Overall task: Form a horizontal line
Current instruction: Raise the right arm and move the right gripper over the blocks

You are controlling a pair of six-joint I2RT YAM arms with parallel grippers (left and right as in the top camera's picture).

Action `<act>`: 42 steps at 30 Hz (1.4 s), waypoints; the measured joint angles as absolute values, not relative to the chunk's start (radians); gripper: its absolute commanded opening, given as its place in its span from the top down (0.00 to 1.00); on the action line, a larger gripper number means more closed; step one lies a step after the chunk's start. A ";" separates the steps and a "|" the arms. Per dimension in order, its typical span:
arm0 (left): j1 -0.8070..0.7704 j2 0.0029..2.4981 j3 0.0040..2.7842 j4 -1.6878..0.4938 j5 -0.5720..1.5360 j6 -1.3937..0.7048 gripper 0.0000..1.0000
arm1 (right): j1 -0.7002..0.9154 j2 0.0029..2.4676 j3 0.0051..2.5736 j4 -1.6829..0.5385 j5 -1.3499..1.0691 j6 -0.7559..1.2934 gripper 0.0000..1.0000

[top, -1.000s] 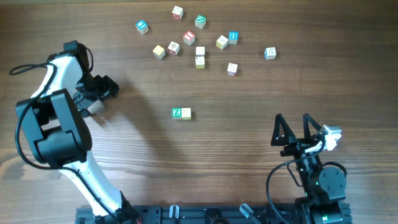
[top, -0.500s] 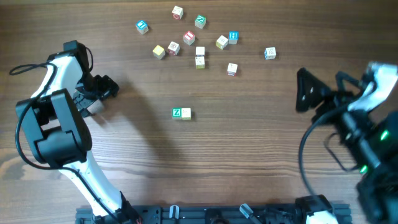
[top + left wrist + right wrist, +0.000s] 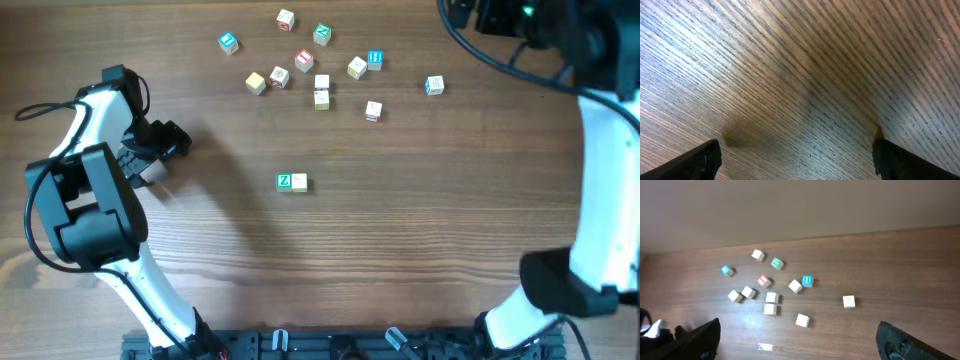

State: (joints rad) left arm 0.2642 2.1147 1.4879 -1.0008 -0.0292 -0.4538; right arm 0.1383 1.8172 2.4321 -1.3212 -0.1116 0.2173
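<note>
I should keep going down on the lone cube (image 3: 434, 85) with my right gripper, toward its sides (image 3: 848, 302), until both fingers close. The cube stands clear of the loose cluster and square to my open fingers.
The horizontal line (image 3: 292, 181) is a short row of two touching cubes at the table's middle: a green-faced Z cube (image 3: 284, 181) on the left and a cream cube (image 3: 300, 182) on the right. My left gripper (image 3: 160, 152) is open and empty over bare wood at the left, well apart from the row. In the left wrist view the left gripper (image 3: 797, 160) shows only wood grain between its fingers. My right gripper (image 3: 458, 12) is at the far top edge, partly cut off. In the right wrist view the right gripper (image 3: 802, 345) is open and empty, high above the loose cubes.
Several loose cubes lie scattered at the far middle: a blue one (image 3: 229, 42), a teal one (image 3: 322, 34), a red one (image 3: 304, 60), a blue H cube (image 3: 375, 59), a cream one (image 3: 373, 111) and others. The same cluster shows in the right wrist view (image 3: 770, 309).
My right arm has swung from the front right corner up to the far right top of the table. The left arm and all cubes have not moved.
</note>
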 measured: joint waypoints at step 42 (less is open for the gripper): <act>0.265 2.115 1.488 -1.001 -0.029 -0.453 0.00 | 0.138 2.440 2.432 -1.095 -0.084 0.202 0.00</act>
